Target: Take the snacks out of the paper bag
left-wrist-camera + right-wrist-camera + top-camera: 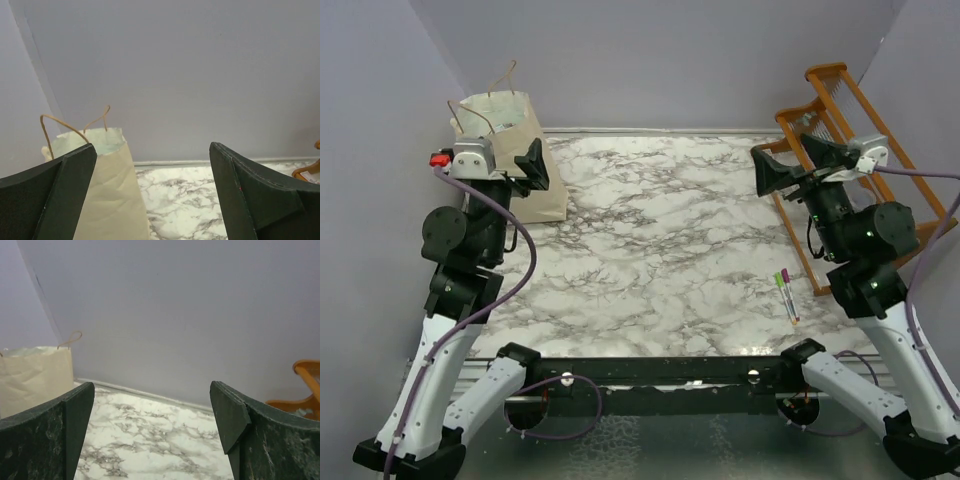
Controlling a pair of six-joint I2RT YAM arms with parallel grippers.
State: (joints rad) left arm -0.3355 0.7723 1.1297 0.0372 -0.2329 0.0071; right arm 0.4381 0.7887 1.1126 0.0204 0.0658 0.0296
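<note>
I should pull the near cord handle (472,110) with my left gripper to tip the paper bag (518,136) open, because the paper bag stands upright in the far corner and its snacks are hidden.
The tall beige paper bag (520,135) stands upright at the far left of the marble table, its cord handles up. It also shows in the left wrist view (107,195) and in the right wrist view (35,375). Something is partly visible inside the bag. My left gripper (532,166) is open and empty, raised just in front of the bag. My right gripper (785,165) is open and empty, raised over the far right of the table.
A wooden rack (850,130) stands along the right edge, also seen in the right wrist view (302,390). Two marker pens, green and pink (785,293), lie on the table at the near right. Grey walls close in the back and sides.
</note>
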